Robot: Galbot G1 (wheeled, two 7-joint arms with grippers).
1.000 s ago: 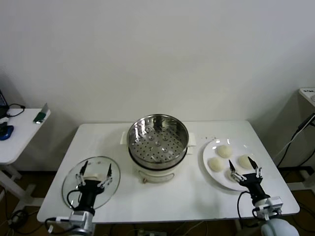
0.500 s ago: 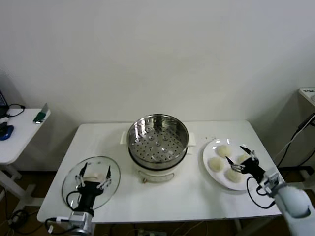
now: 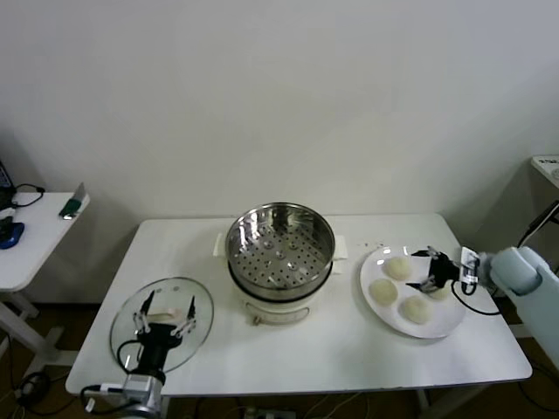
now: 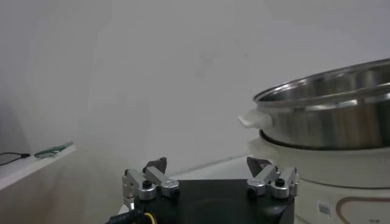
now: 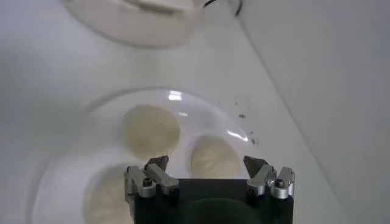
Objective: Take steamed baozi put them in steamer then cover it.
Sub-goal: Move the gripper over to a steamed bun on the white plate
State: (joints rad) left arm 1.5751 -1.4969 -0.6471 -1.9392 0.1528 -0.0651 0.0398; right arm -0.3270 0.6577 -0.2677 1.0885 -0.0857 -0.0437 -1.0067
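Note:
The baozi [image 3: 397, 267] nearest the wall has clear gaps [image 3: 390, 280] all around it, so it will come loose right away and leave the white plate still when I lift it.
The steamer [image 3: 279, 251] stands mid-table, its perforated tray bare; it also shows in the left wrist view [image 4: 329, 119]. Three baozi [image 3: 398, 268] [image 3: 383, 290] [image 3: 417, 308] lie on the white plate [image 3: 454, 325]. A fourth is mostly hidden by my right gripper [image 3: 422, 271]. That gripper is open and reaches in over the plate from the right. In the right wrist view the gripper [image 5: 206, 164] is open just above one baozi [image 5: 213, 157], with another [image 5: 149, 129] beyond it. The cover [image 3: 131, 327] lies flat at the front left. My left gripper [image 3: 164, 307] [image 4: 208, 164] hovers open over it.
A side table [image 3: 26, 253] with small items stands far left, off the work table. The plate sits close to the table's right edge. A white wall is behind.
My right arm has swung from the table's front edge round to the right side, and its gripper has moved over the plate towards the back baozi. The left arm has not moved.

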